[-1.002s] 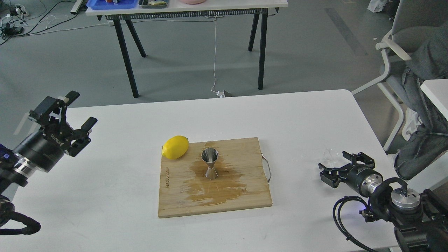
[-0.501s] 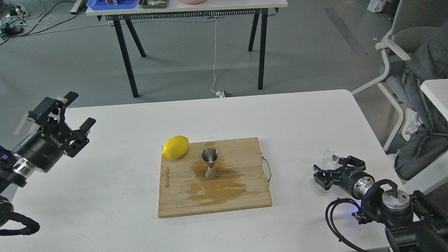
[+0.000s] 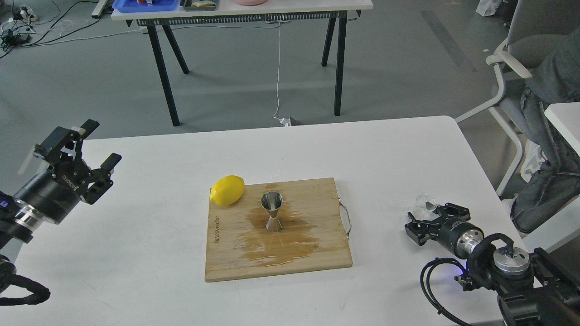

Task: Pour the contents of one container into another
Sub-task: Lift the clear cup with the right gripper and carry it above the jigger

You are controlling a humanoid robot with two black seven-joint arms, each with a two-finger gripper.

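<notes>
The board is wet (image 3: 288, 236) around the steel jigger, so I expect the clear glass cup (image 3: 425, 205) to let out a thin, clear stream when I tip it.
The steel jigger (image 3: 272, 211) stands upright in the middle of a wooden cutting board (image 3: 317, 253), with a wet brown spill around its base. The clear glass cup (image 3: 426, 202) sits on the white table at the right, faint and hard to see. My right gripper (image 3: 430, 220) is at the cup, fingers closed on it. My left gripper (image 3: 96, 146) hovers open over the table's left edge, far from both containers and empty.
A yellow lemon (image 3: 227, 190) rests on the board's back left corner. The board has a metal handle (image 3: 346, 220) on its right side. A seated person (image 3: 548, 136) and chair are at the right; another table (image 3: 244, 11) stands behind.
My right gripper has moved left and slightly to the front, closing on the glass cup. My left gripper has drifted a little left. Jigger, lemon and board have not moved.
</notes>
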